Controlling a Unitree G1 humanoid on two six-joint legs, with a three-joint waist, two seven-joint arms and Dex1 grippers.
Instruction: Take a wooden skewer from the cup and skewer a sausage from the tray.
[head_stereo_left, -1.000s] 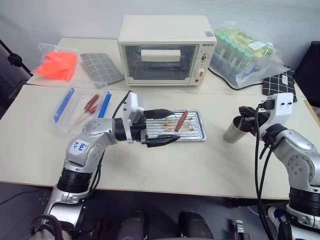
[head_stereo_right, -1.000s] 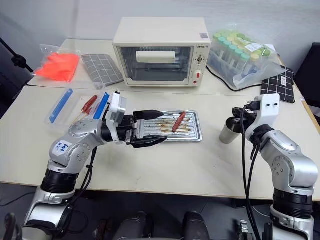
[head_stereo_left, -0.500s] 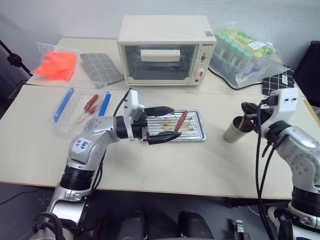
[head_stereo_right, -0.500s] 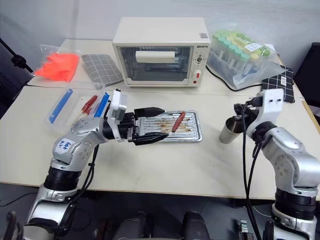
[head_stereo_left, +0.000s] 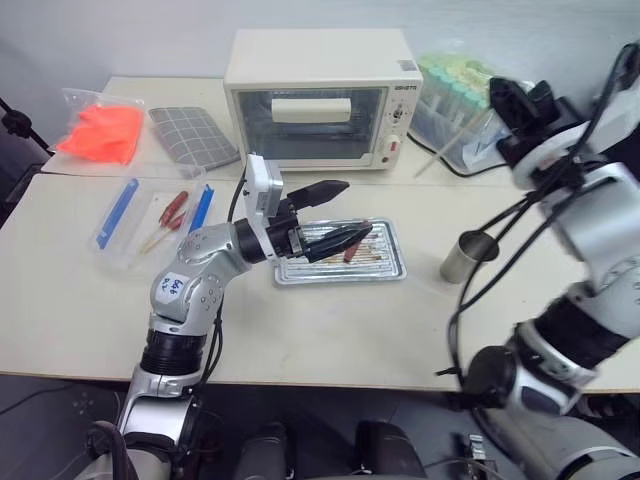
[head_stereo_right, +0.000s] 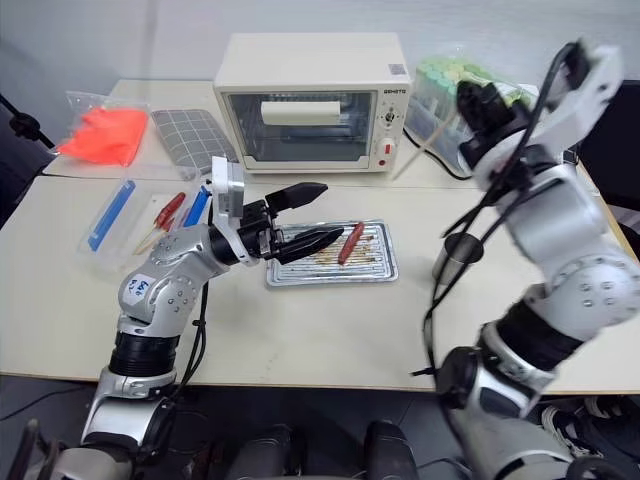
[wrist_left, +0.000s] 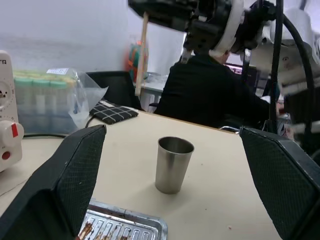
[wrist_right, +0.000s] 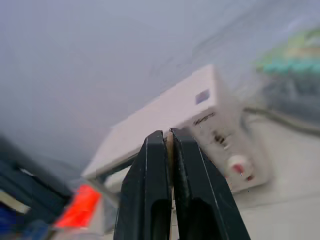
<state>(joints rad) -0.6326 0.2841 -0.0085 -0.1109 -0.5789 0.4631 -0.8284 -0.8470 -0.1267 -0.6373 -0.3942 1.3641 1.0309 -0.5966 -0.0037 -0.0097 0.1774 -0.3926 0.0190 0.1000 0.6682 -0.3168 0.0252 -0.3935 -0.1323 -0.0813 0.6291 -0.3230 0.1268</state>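
Next, my left gripper grabs the skewer's loose end (head_stereo_left: 419, 174) to free my right gripper, which is holding the skewer. The sausage (head_stereo_right: 351, 243) is lying loose in the tray.
My right gripper (head_stereo_left: 512, 98) is raised high above the table's right side, shut on a thin pale wooden skewer (head_stereo_left: 450, 146) that slants down from it toward the oven. Seen along the right wrist, its fingers (wrist_right: 150, 170) are pressed together on the stick. The steel cup (head_stereo_left: 466, 257) stands upright on the table, below and apart from that gripper. My left gripper (head_stereo_left: 356, 209) hangs open just over the ribbed metal tray (head_stereo_left: 392, 267). A dark red sausage (head_stereo_right: 350, 243) lies in the tray by the lower fingertip. In the left wrist view the cup (wrist_left: 172, 165) stands between the spread fingers (wrist_left: 70, 185).
A cream toaster oven (head_stereo_left: 320, 98) stands behind the tray. A bag of green-capped tubes (head_stereo_left: 455, 95) sits at the back right. Checked mat (head_stereo_left: 195, 135) and orange bag (head_stereo_left: 100, 130) lie at the back left. A clear box of sausages on sticks (head_stereo_left: 160, 215) lies left. A person in dark clothes (wrist_left: 210, 85) sits beyond the table.
My right arm has swung up and to the left from the cup, drawing the skewer out. The left gripper has risen a little over the tray, still open.
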